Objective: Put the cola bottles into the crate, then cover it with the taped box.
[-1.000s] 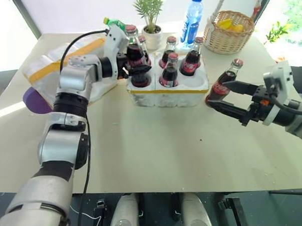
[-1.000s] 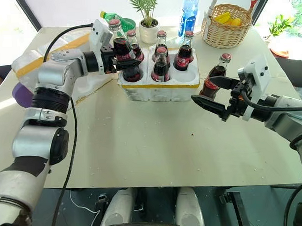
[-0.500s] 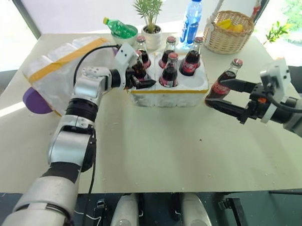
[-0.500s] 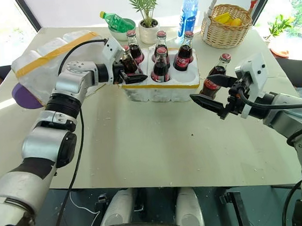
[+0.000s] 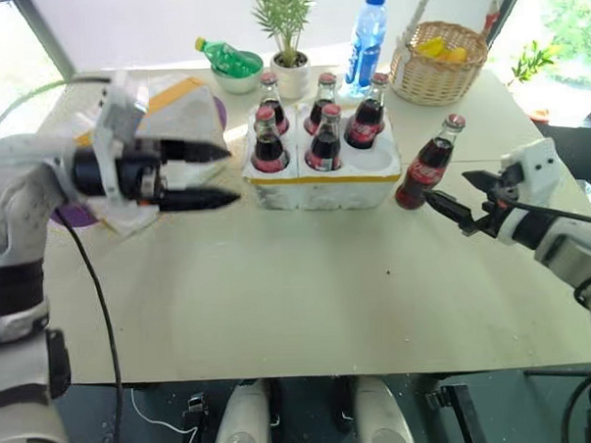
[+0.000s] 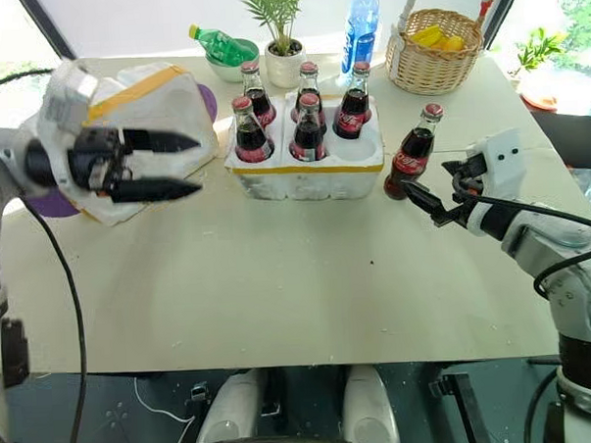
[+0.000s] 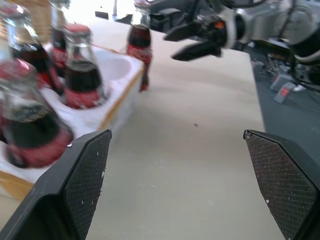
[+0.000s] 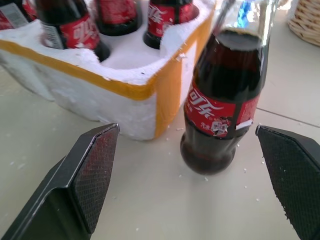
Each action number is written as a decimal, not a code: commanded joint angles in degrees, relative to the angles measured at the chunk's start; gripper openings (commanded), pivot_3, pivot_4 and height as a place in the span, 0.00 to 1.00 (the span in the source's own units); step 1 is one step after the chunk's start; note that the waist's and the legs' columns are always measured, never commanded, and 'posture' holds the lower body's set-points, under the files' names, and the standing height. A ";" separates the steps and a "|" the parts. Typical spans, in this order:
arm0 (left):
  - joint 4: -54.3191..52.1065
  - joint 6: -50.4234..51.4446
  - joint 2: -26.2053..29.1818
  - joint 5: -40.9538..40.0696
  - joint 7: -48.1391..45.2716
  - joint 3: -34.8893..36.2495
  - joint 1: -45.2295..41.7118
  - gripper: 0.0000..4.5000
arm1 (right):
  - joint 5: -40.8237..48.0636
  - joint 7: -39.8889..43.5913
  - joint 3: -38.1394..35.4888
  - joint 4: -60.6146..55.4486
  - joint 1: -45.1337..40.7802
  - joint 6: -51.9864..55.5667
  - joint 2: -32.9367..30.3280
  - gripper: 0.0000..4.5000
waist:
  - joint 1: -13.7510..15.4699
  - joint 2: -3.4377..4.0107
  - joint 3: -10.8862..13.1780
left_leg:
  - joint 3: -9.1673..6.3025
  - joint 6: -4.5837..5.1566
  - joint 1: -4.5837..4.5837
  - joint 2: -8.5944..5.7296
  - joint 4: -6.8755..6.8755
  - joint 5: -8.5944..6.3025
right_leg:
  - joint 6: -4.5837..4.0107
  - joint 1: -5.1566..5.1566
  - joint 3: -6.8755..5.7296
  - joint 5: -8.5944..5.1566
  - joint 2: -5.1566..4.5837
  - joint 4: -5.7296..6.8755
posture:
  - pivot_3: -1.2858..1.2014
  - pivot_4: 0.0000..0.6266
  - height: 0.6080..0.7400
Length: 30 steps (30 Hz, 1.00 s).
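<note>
I expect the loose cola bottle (image 5: 430,164), lowered into the crate's empty hole, to sink only to its label, as the neighbouring bottles' labels (image 5: 323,156) sit at the foam rim.
The crate (image 5: 323,177), a low white foam tray with a yellow band, holds five cola bottles (image 5: 265,144); its front right well is empty. A sixth cola bottle (image 5: 425,165) stands on the table just right of the crate. My right gripper (image 5: 449,187) is open close beside that bottle, which stands ahead of the spread fingers (image 8: 92,170) in the right wrist view, untouched. Left of the crate my left gripper (image 6: 197,165) hangs open and empty. The taped box (image 6: 148,95), white with yellow tape, lies behind it, on top of a purple thing.
Along the far edge stand a green bottle in a bowl (image 5: 226,60), a potted plant (image 5: 289,70), a tall blue water bottle (image 5: 366,40) and a wicker basket (image 5: 439,58). Bare tabletop (image 5: 308,280) stretches in front of the crate.
My left gripper set a bottle into the crate's front left well, opened and drew back to the left. My right gripper edged closer to the loose bottle. The view shifted slightly.
</note>
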 commanded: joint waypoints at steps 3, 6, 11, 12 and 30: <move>-7.88 2.08 0.28 -4.77 6.91 4.34 3.64 0.99 | -6.45 -3.39 1.88 10.05 -7.78 -6.17 4.84 1.00 | -0.19 0.01 0.00 | 0.02 0.00 0.09 -0.01 -0.02 0.00 | 0.00 0.04 0.03 0.00 0.01 0.02 | 0.52 0.24 1.00; -9.94 2.66 0.09 -6.57 10.23 5.73 5.11 0.99 | -8.45 -1.97 3.40 16.66 -12.15 -8.85 6.73 1.00 | -0.41 0.02 0.01 | 0.01 -0.03 0.15 0.00 -0.08 0.02 | -0.01 0.04 0.03 -0.01 0.05 0.04 | 0.52 0.24 1.00; -12.94 3.45 1.65 -9.39 14.16 9.12 8.48 0.99 | -11.72 1.20 6.49 27.36 -19.10 -13.60 9.30 1.00 | -0.95 0.04 0.01 | 0.04 -0.03 0.17 0.00 -0.14 0.02 | -0.01 0.04 0.03 -0.01 0.06 0.00 | 0.52 0.24 1.00; -13.21 3.50 1.89 -9.90 14.76 9.47 8.88 0.99 | -12.30 1.62 6.75 28.73 -19.82 -14.46 9.63 1.00 | -0.97 0.04 0.01 | 0.03 -0.03 0.17 0.00 -0.14 0.02 | -0.01 0.05 0.03 -0.01 0.06 0.01 | 0.52 0.24 1.00; -10.83 0.01 2.64 -11.39 19.48 9.85 10.67 1.00 | -8.52 6.36 3.95 19.19 -33.56 -10.44 7.02 0.61 | -1.64 0.51 0.29 | 0.15 -0.08 0.18 0.00 -0.26 0.04 | 0.00 -0.06 0.11 -0.01 0.05 0.03 | 0.52 0.24 1.00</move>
